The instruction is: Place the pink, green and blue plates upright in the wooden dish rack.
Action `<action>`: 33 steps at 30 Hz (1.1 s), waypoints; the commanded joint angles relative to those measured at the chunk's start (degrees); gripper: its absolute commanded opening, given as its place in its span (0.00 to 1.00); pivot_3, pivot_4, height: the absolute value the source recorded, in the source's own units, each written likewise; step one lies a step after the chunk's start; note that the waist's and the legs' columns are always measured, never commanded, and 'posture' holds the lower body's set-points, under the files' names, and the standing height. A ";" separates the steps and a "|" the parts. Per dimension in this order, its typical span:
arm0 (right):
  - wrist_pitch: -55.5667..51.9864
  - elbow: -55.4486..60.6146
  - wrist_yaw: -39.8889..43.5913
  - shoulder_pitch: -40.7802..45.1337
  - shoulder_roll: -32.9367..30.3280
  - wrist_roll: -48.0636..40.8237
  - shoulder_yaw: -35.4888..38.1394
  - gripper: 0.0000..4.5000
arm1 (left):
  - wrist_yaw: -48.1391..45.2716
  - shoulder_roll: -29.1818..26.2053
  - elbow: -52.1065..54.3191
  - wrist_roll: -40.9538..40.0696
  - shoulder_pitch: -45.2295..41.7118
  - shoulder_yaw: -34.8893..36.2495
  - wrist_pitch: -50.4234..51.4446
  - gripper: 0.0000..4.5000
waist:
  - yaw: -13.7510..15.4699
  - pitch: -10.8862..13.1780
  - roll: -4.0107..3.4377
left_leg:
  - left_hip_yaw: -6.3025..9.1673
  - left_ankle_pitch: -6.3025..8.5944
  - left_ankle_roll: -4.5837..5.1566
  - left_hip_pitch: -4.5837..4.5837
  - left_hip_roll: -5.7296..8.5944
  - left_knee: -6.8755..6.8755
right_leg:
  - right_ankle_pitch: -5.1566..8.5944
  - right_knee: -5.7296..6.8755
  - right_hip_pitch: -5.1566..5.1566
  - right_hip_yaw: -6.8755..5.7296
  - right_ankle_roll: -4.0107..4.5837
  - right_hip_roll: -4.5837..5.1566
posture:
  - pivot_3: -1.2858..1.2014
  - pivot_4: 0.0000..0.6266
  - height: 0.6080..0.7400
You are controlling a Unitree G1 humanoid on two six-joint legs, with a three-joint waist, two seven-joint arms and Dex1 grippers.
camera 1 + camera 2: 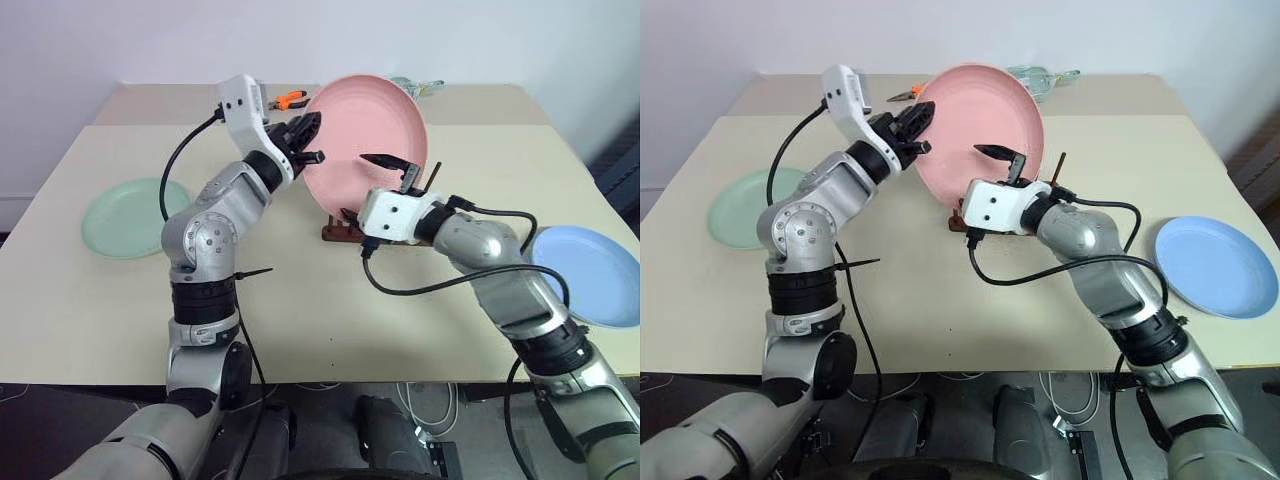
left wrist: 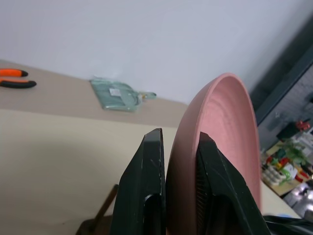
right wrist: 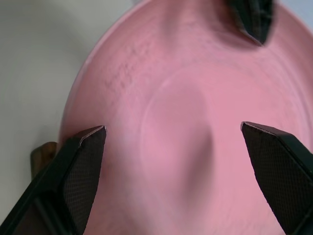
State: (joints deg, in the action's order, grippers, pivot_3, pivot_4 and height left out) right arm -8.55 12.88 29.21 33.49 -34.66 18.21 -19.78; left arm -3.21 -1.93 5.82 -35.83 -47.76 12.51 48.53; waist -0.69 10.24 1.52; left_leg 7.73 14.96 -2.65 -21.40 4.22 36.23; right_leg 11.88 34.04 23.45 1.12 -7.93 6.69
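I need to take the plate's free rim (image 1: 424, 146) with my right gripper and turn the plate edge-on, because my left gripper is holding the pink plate broadside over the dish rack.
The pink plate (image 1: 365, 140) stands on edge over the wooden dish rack (image 1: 335, 230), which is mostly hidden behind my right hand. My left gripper (image 1: 315, 140) is shut on the plate's left rim, one finger on each face (image 2: 146, 171). My right gripper (image 1: 365, 187) is open and faces the plate's hollow side, its fingertips (image 3: 88, 142) spread wide and apart from the plate (image 3: 195, 73). The green plate (image 1: 130, 217) lies flat at the table's left. The blue plate (image 1: 590, 272) lies flat at the right, near the table's edge.
Orange-handled pliers (image 1: 290, 99) and a pale green packet (image 1: 415, 87) lie on the far table behind the plate. Black cables hang from both arms over the beige table (image 1: 300, 310).
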 commanded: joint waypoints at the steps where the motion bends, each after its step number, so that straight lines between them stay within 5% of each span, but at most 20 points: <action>1: 1.51 -0.41 -0.25 0.07 1.06 1.63 0.67 0.89 | -0.03 0.31 4.22 -2.70 -0.22 0.64 0.20 0.14 | 0.03 0.00 0.00 | 0.00 0.00 0.00 0.00 0.00 0.01 | 0.00 0.00 0.00 0.00 0.00 0.00 | 0.52 0.24 1.00; 8: 2.17 0.40 -1.22 -0.11 1.34 3.62 3.05 0.15 | 0.56 -0.17 2.41 -2.00 0.34 0.59 0.55 0.14 | 0.06 0.00 0.00 | 0.00 0.00 0.00 0.00 0.01 0.01 | 0.00 -0.01 -0.01 0.00 0.00 0.00 | 0.52 0.24 1.00; 12: 0.88 1.76 0.11 -0.44 -0.37 1.44 7.95 0.15 | 1.20 0.00 0.86 -1.46 0.23 0.93 -0.18 0.14 | 0.17 0.00 0.00 | 0.01 0.00 0.00 -0.01 0.02 0.02 | 0.00 -0.01 -0.02 0.00 0.00 0.00 | 0.52 0.24 1.00; 16: -1.20 4.43 3.58 -1.84 -2.54 -3.98 14.54 0.44 | 1.22 -0.23 0.44 -0.86 0.46 0.67 -0.80 0.14 | 0.19 0.01 0.01 | 0.01 0.00 0.01 -0.01 0.02 0.01 | 0.00 -0.04 -0.03 -0.01 0.00 0.00 | 0.52 0.24 1.00; 21: -7.93 13.90 12.48 -6.30 -3.76 -13.98 16.47 0.98 | 1.67 -0.37 -1.83 1.54 -1.12 0.23 -3.95 0.14 | -0.06 0.01 0.00 | 0.00 0.01 0.02 0.02 -0.01 -0.04 | 0.01 -0.04 -0.04 0.00 0.01 -0.02 | 0.52 0.24 1.00; 29: -5.08 11.10 7.39 -5.19 -1.00 -1.70 5.38 0.98 | 2.27 1.82 -1.12 0.50 -3.07 -0.43 -4.33 0.14 | 0.13 0.01 0.01 | 0.00 0.01 0.01 0.00 0.00 0.01 | 0.01 -0.04 -0.03 -0.01 -0.01 0.00 | 0.52 0.24 1.00; 33: -2.15 6.71 3.48 -4.13 -0.23 3.34 4.13 0.71 | 2.90 2.30 0.31 0.12 -2.90 -0.20 -3.42 0.14 | 0.16 0.01 0.01 | 0.00 0.00 0.00 0.00 0.01 0.00 | 0.01 -0.04 -0.03 -0.01 0.00 0.00 | 0.52 0.24 1.00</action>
State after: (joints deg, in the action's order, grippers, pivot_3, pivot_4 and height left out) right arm -12.18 19.25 34.58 28.09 -35.19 19.94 -16.48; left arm -0.53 0.36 2.96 -34.77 -49.10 12.25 45.72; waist -0.53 10.25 1.53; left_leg 7.73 14.96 -2.64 -21.40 4.23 36.22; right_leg 11.89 34.00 23.43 1.12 -7.93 6.70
